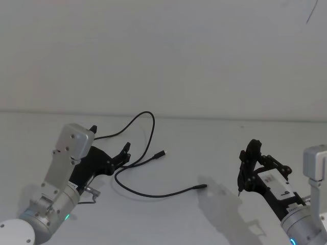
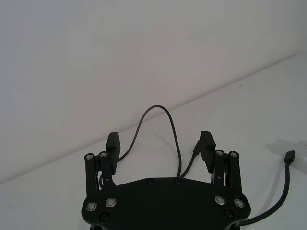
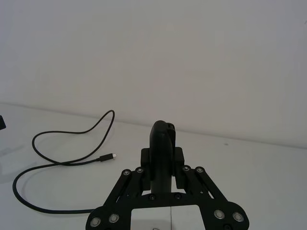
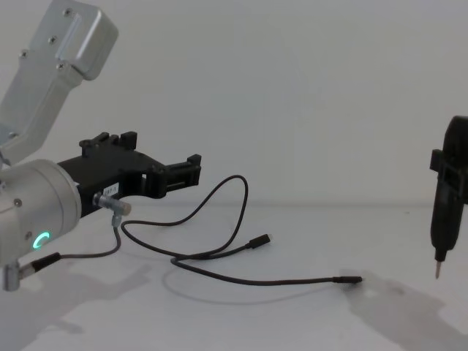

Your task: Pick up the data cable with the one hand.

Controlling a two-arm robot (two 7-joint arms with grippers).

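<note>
The data cable's loop (image 4: pixel 235 177) stays up on its own, so the cable's end (image 4: pixel 303 281) will keep its plug pointing straight out and sag only a little when I lift it.
The data cable (image 1: pixel 168 194) is a thin black cord lying on the white table, with a loop at the back and branch ends tipped by small plugs (image 4: pixel 259 240). My left gripper (image 1: pixel 110 139) hangs open just above the cable's left part, near the table's left side. From the left wrist, the cable's loop (image 2: pixel 156 107) shows through the gap between the two fingers (image 2: pixel 113 143), untouched. At the right my right gripper (image 1: pixel 250 163) is shut on a slim black pointed tool (image 4: pixel 444 205) held upright, well clear of the cable's plug (image 3: pixel 108 156).
A short grey lead (image 4: pixel 95 252) with a silver plug (image 4: pixel 117 206) hangs from my left arm, close to the cable. The white table (image 1: pixel 204 148) meets a plain white wall at the back. Open surface lies between the cable's right end (image 1: pixel 202 187) and the right arm.
</note>
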